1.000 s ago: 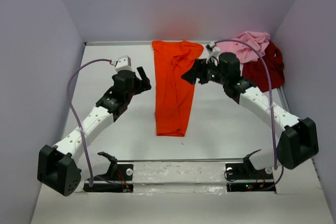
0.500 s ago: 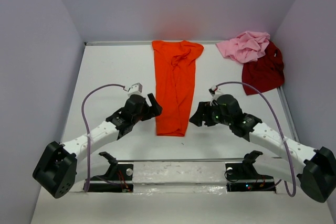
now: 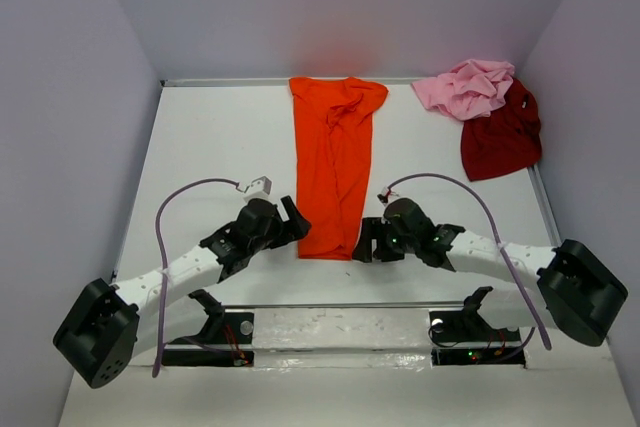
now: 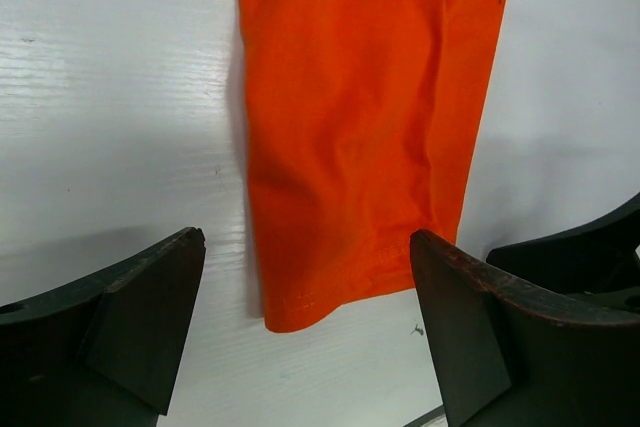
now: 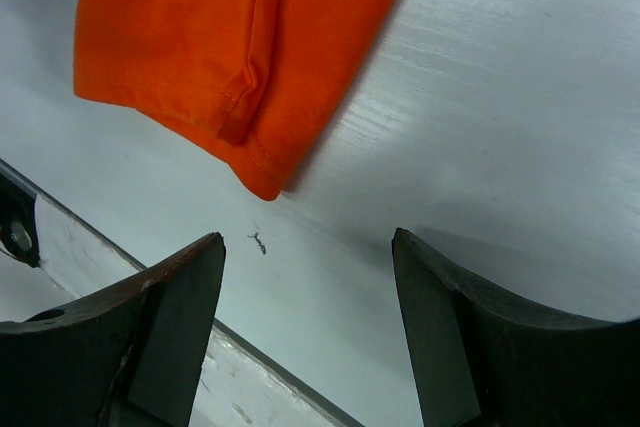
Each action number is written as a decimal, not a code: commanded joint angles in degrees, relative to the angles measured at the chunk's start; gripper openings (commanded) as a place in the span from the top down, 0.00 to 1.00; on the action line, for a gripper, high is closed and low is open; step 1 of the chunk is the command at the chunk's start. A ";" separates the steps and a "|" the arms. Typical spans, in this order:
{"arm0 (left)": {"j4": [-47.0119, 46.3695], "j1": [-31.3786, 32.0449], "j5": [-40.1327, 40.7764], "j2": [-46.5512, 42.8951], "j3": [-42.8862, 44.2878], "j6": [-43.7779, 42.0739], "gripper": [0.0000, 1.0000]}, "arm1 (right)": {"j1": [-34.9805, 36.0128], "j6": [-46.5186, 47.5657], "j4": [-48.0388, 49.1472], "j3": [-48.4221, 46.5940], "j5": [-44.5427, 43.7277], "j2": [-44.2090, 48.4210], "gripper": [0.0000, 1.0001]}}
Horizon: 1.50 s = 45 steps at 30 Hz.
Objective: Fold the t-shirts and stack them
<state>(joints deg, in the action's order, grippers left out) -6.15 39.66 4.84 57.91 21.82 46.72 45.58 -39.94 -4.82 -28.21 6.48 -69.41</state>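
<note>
My right gripper goes on moving toward the hem corner's tip (image 5: 267,189) until its two fingers are on either side of it, before it closes. The orange t-shirt's hem corner (image 5: 262,155) points into its open fingers.
The orange t-shirt (image 3: 333,162) lies folded into a long strip down the middle of the table, its hem at the near end. My left gripper (image 3: 293,224) is open, just left of the hem's near-left corner (image 4: 285,312). My right gripper (image 3: 366,244) is open, just right of the hem's near-right corner (image 5: 262,179). Both hold nothing and sit low over the table. The pink t-shirt (image 3: 466,88) lies crumpled at the far right, partly on the dark red t-shirt (image 3: 500,139).
White walls close in the table on the left, back and right. A metal rail (image 3: 340,305) runs along the near edge, between the two arm bases. In the right wrist view the table's near edge (image 5: 150,272) lies close to the fingers.
Both arms have drawn back from the far half of the table to the near end of the orange t-shirt and come down on either side of its hem.
</note>
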 commanded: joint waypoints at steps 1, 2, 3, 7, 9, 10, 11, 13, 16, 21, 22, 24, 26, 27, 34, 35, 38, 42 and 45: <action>-1.93 0.77 -0.10 -0.61 -1.17 1.18 0.08 | 1.44 -1.54 6.75 -0.71 -2.00 -3.26 0.27; -2.19 0.86 -0.01 -0.61 -1.60 1.09 0.08 | 1.44 -1.19 6.84 -1.06 -2.26 -3.97 0.27; -2.20 0.86 -0.01 -0.61 -1.87 1.01 0.08 | 1.44 -1.10 6.93 -1.50 -2.26 -4.50 0.27; -3.16 0.86 -0.27 -0.43 -2.93 1.00 0.08 | 1.44 -0.75 7.63 -2.47 -2.52 -6.79 0.27; -4.38 0.86 -1.32 -0.34 -3.89 1.35 0.08 | 1.44 -0.75 8.33 -2.82 -2.88 -7.93 0.27; -4.74 0.86 -1.50 -0.34 -4.24 1.62 0.08 | 1.44 -0.66 8.60 -2.91 -2.88 -8.37 0.27; -5.09 0.95 -1.59 -0.34 -4.59 1.71 0.08 | 1.44 -0.66 8.69 -3.08 -2.79 -8.81 0.27; -5.36 1.03 -1.76 -0.43 -5.39 1.88 0.08 | 1.44 -0.92 9.74 -3.26 -2.44 -9.87 0.27; -5.54 1.21 -2.11 -0.52 -5.92 2.15 0.08 | 1.44 -1.36 11.15 -3.43 -1.65 -11.54 0.27; -6.24 2.17 -2.73 0.27 -6.09 2.59 0.10 | 1.97 -1.54 12.29 -4.05 -0.86 -14.44 0.28; -6.41 2.61 -2.56 0.53 -6.18 2.67 0.11 | 1.97 -1.71 12.64 -4.22 -0.59 -14.70 0.28; -7.11 3.05 -2.56 1.32 -6.35 3.20 0.12 | 1.97 -1.89 13.08 -4.40 -0.50 -15.23 0.28; -7.99 4.02 -2.91 1.85 -6.62 3.64 0.15 | 1.97 -2.07 13.43 -4.49 -0.42 -15.67 0.29; -8.52 4.54 -2.82 2.64 -6.71 3.90 0.16 | 1.97 -1.89 13.43 -4.66 -0.24 -16.11 0.28; -8.96 7.10 -2.03 4.58 -6.36 4.61 0.21 | 2.49 -2.07 13.87 -4.58 0.29 -16.46 0.32; -8.96 7.27 -2.03 4.58 -6.44 4.70 0.24 | 2.49 -2.16 13.79 -4.32 0.37 -16.46 0.34; -9.05 7.54 -1.77 4.58 -6.62 4.78 0.25 | 2.49 -2.16 13.08 -4.23 1.08 -15.67 0.38; -9.05 7.63 -1.50 4.49 -6.88 4.52 0.30 | 2.49 -1.63 9.75 -4.58 2.39 -14.62 0.43; -9.05 7.63 -1.15 4.32 -6.97 4.52 0.30 | 2.49 -1.28 7.90 -4.23 2.40 -12.34 0.43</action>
<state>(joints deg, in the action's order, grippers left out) -14.41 46.87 2.76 62.26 15.68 51.18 47.35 -42.04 8.12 -32.88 8.14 -84.16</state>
